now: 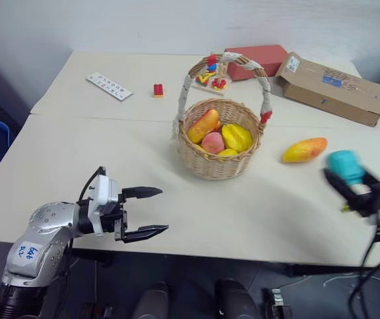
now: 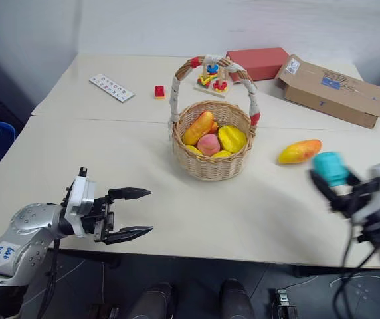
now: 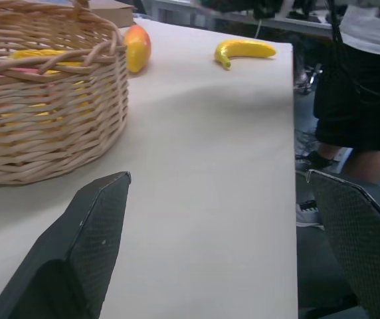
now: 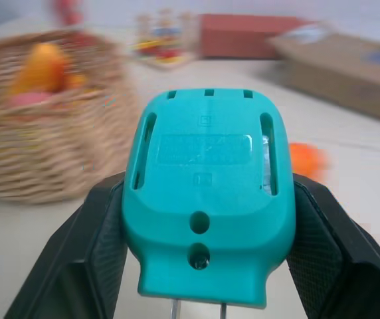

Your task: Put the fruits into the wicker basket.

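My right gripper should keep carrying the teal plug (image 2: 330, 169) to the tabletop past the mango and release it there, because that spot is open and the wicker basket takes fruits.
The wicker basket (image 1: 220, 166) stands mid-table with several fruits in it: an orange-yellow piece (image 1: 203, 125), a pink peach (image 1: 212, 142) and a yellow piece (image 1: 236, 137). An oval mango (image 1: 304, 149) lies on the table right of the basket. The left wrist view shows a banana (image 3: 244, 49) lying beyond the mango, near the table's edge. My left gripper (image 1: 163, 211) hangs open and empty at the front left, pointing right, past the front of the basket. At the right edge, my right gripper (image 1: 357, 189) is shut on a teal plug (image 4: 208, 193), held above the table.
A cardboard box (image 1: 331, 88), a red box (image 1: 256, 61) and a wooden stacking toy (image 1: 211, 74) sit behind the basket. A small red block (image 1: 157, 90) and a white strip (image 1: 109, 86) lie at the back left. A person (image 3: 356, 86) stands beside the table.
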Robot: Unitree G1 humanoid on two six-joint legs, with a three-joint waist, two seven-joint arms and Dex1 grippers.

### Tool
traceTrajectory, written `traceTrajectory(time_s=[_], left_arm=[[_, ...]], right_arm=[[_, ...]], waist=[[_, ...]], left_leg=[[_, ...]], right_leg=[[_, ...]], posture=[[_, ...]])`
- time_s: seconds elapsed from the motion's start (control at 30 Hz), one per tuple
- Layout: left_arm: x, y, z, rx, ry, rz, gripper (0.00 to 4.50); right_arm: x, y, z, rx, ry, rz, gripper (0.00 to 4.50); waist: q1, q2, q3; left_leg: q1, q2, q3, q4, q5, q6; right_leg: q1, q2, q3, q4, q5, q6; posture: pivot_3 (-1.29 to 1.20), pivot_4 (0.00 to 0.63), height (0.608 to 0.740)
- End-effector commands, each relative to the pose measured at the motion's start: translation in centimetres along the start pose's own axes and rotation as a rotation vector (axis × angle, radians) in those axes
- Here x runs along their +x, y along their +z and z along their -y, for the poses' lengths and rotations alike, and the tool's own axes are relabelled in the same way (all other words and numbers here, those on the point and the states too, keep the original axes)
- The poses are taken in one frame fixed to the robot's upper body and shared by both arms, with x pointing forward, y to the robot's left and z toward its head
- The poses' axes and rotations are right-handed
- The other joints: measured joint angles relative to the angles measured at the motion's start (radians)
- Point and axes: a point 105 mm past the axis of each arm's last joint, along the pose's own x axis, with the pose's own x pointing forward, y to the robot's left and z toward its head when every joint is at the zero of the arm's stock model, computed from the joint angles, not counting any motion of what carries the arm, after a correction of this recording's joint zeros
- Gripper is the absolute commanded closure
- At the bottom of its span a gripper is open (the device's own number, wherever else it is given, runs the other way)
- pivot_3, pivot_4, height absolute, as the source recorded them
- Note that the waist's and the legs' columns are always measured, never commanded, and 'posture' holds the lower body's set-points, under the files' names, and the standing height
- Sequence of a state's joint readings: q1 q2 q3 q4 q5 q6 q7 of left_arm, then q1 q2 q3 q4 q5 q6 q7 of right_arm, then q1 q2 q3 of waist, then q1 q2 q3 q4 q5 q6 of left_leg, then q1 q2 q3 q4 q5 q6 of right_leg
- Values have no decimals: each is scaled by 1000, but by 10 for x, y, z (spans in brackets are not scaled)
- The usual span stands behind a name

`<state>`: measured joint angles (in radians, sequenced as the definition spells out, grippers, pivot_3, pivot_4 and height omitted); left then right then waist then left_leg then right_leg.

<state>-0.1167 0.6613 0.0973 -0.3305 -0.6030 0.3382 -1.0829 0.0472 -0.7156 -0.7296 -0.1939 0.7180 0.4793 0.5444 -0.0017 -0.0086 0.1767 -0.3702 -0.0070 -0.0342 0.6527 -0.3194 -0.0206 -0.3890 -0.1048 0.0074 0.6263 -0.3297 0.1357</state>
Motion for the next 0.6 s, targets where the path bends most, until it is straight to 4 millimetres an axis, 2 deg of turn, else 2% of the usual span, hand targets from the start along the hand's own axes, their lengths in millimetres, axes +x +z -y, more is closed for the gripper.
traceTrajectory(time_s=[0.03,0.07,0.13,0.23,0.33,0.5,0.6], left_arm=[[4,7,-4,11,-13,8,0],[6,10,-5,19,-14,11,0],[6,14,-9,37,-1,18,0],[3,22,-18,53,50,44,0],[1,28,-20,66,81,59,0],[0,30,-17,72,94,61,0],[0,30,-17,74,106,61,0]], right_arm=[[1,-4,68,-26,-280,-105,1729],[3,-8,91,-15,-382,-136,1729],[7,-15,119,22,-494,-168,1729],[17,-26,138,73,-557,-203,1729],[27,-35,145,102,-593,-231,1729],[38,-47,140,178,-576,-272,1729],[39,-44,143,162,-589,-247,710]], waist=[[-6,1,0],[-15,1,0],[-23,1,0],[-30,2,0],[-34,3,0],[-29,3,1],[-23,3,1]], left_leg=[[1,1,2,0,0,0],[2,2,5,0,0,0],[2,3,13,0,1,0],[2,5,15,-2,4,-3],[2,6,18,-2,4,-4],[1,5,19,-1,4,-4],[0,4,19,-1,4,-4]], right_leg=[[0,2,2,1,0,0],[-1,2,2,1,0,0],[-1,3,3,1,0,0],[-3,6,4,1,0,0],[-5,7,8,2,0,0],[-5,7,11,1,1,1],[-5,6,12,0,1,2]], posture=[[0,150,740],[0,150,740],[0,150,740],[0,150,740],[0,150,740],[0,150,740],[0,150,740]])
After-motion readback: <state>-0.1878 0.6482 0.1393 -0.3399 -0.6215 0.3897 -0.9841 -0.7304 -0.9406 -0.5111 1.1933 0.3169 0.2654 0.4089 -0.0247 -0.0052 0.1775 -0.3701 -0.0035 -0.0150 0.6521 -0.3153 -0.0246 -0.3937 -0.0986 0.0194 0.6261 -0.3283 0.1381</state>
